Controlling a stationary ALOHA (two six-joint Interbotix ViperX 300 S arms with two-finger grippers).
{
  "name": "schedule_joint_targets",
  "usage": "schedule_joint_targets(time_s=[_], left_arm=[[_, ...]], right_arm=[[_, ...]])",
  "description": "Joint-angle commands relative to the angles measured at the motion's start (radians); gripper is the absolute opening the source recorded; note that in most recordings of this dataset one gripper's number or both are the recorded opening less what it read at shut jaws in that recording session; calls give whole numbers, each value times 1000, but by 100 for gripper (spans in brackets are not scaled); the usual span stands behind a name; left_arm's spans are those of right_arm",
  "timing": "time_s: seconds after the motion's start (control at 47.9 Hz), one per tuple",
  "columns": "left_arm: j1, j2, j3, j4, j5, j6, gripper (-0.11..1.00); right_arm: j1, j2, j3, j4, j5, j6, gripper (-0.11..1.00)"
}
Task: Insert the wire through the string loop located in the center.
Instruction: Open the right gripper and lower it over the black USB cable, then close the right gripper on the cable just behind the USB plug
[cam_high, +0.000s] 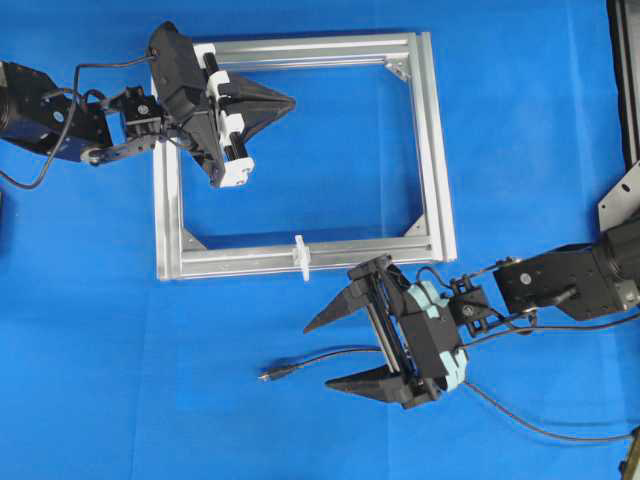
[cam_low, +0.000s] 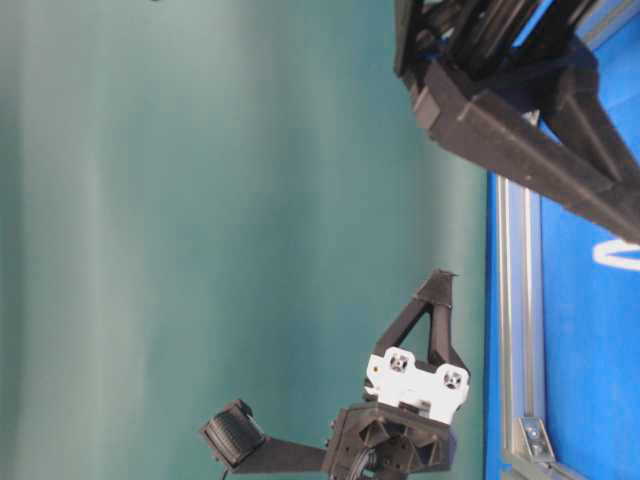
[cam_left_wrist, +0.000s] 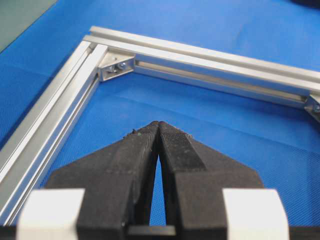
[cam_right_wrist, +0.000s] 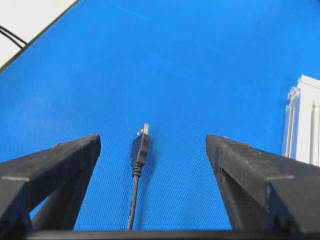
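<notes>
The wire runs nearly straight (cam_high: 328, 355) behind the plug (cam_high: 280, 371), so I expect the plug to stay pointed ahead and barely droop while I carry it to the string loop.
The wire (cam_high: 320, 357) lies on the blue mat in front of the aluminium frame (cam_high: 436, 150), its plug tip (cam_high: 265, 376) pointing left. My right gripper (cam_high: 318, 355) is open and straddles the wire just behind the plug, without touching it. In the right wrist view the plug (cam_right_wrist: 141, 145) lies between the spread fingers of that gripper (cam_right_wrist: 152, 142), nearer the left one. The string loop (cam_high: 300, 255) stands on the middle of the frame's near bar, just beyond the right gripper. My left gripper (cam_high: 290, 100) is shut and holds nothing, above the frame's far left part; its wrist view shows the tips (cam_left_wrist: 158, 124) pressed together.
The frame's bars and corner brackets (cam_left_wrist: 116, 67) lie ahead of the left gripper. The wire's tail (cam_high: 540, 430) trails off to the right under the right arm. A metal bracket (cam_high: 622, 200) sits at the table's right edge.
</notes>
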Motion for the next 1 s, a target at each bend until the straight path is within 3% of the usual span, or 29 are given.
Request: schedule_joint_targets(time_s=[0.0,0.48,0.773,0.982], left_arm=[[2,-29,-8,3,-5,-2,0],[6,-29,-8,3,-5,-2,0],[6,-29,-8,3,-2,-2,0],[8,-29,-8,3,-2,-2,0]], right_arm=[[3,3,-21,18,-3,5,91],[6,167,-87,34,34,84,91],[6,192,-92,35,35,95,90],[6,192,-92,35,35,95,78]])
